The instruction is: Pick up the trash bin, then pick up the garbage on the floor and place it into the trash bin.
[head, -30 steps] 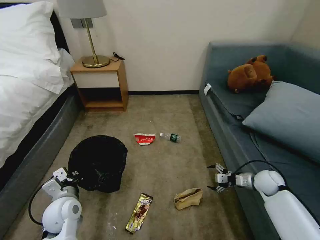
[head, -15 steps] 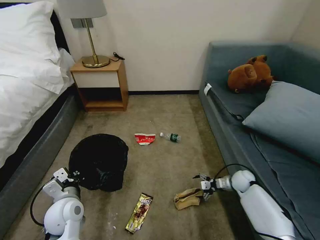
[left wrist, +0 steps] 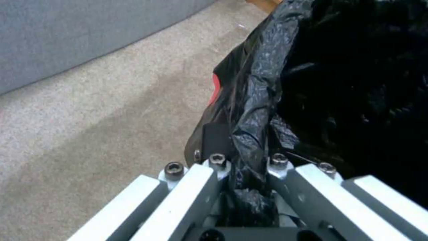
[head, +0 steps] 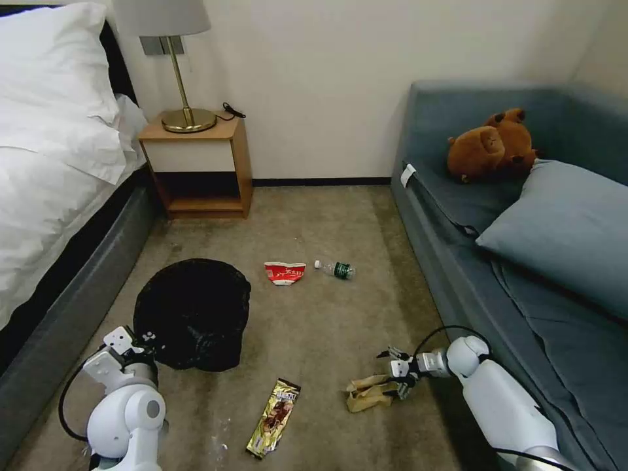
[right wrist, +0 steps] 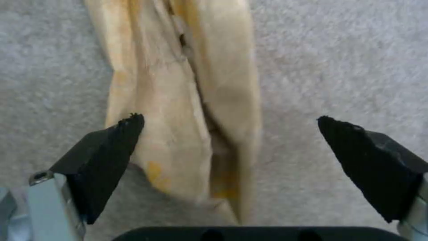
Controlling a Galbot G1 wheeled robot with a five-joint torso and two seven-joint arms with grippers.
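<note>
The tan paper bag [head: 367, 394] will stay crumpled and stick out from the robot's right gripper when the robot lifts it, because it has creased folds.
The trash bin [head: 193, 313], wrapped in a crinkled black bag, sits at the left of the carpet. My left gripper [head: 140, 345] is at its near rim, shut on the bag's edge [left wrist: 249, 140]. The crumpled tan paper bag [head: 367, 392] lies at the front right, and my right gripper [head: 393, 373] is low over its right end, open, with the bag [right wrist: 187, 100] between the fingertips [right wrist: 113, 144]. A brown-gold snack wrapper [head: 275, 416] lies at the front middle. Farther back are a crushed red-and-white cup [head: 284, 272] and a small bottle [head: 335, 269].
A bed [head: 52, 196] runs along the left and a blue sofa [head: 523, 248] along the right, leaving a carpet lane between. A wooden nightstand [head: 196, 163] with a lamp stands against the far wall.
My right gripper has come down and leftward from beside the sofa to the tan paper bag, now straddling its end. The bin has shifted slightly away from me.
</note>
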